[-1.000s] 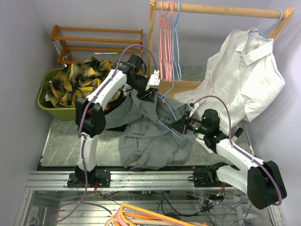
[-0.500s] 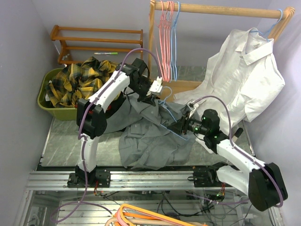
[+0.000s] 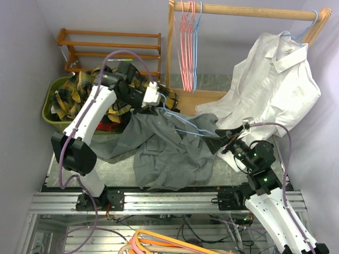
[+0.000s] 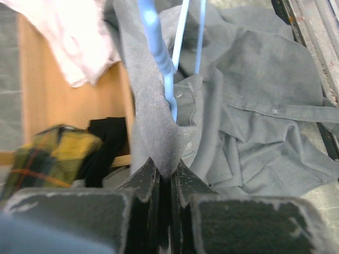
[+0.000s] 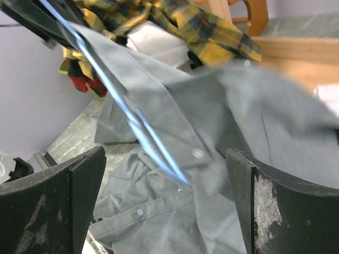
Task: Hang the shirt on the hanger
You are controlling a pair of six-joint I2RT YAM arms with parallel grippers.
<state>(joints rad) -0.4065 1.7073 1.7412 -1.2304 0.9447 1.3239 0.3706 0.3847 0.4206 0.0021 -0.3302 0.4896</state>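
Note:
The light-blue hanger's loose end [image 3: 211, 133] pokes out past the grey shirt's front edge [image 5: 198, 151], so my right gripper should grip that edge and draw it over the hanger.
The grey shirt [image 3: 165, 153] lies crumpled on the table, with one part lifted toward the upper left. My left gripper [image 3: 157, 103] is shut on a fold of that fabric [image 4: 161, 137], held tight between the jaws. The light-blue hanger [image 3: 188, 127] slants from the left gripper down to the right, partly inside the shirt. Its wire [image 4: 159, 53] runs into the fabric just beyond the jaws. My right gripper [image 3: 218, 143] stands wide open at the shirt's right edge. In the right wrist view the blurred hanger [image 5: 143, 132] and shirt [image 5: 238, 127] lie beyond its empty fingers [image 5: 74, 201].
A green basket [image 3: 53, 114] with a yellow plaid shirt [image 3: 87, 87] stands at the far left. A wooden rail [image 3: 249, 10] carries pink hangers [image 3: 185, 47] and a white shirt [image 3: 275, 79] at the right. A low wooden rack [image 3: 108, 45] is behind.
The left gripper shut on the shirt and swung left, dragging shirt and hanger along. The right gripper opened, let go of the hanger and drew back to the right.

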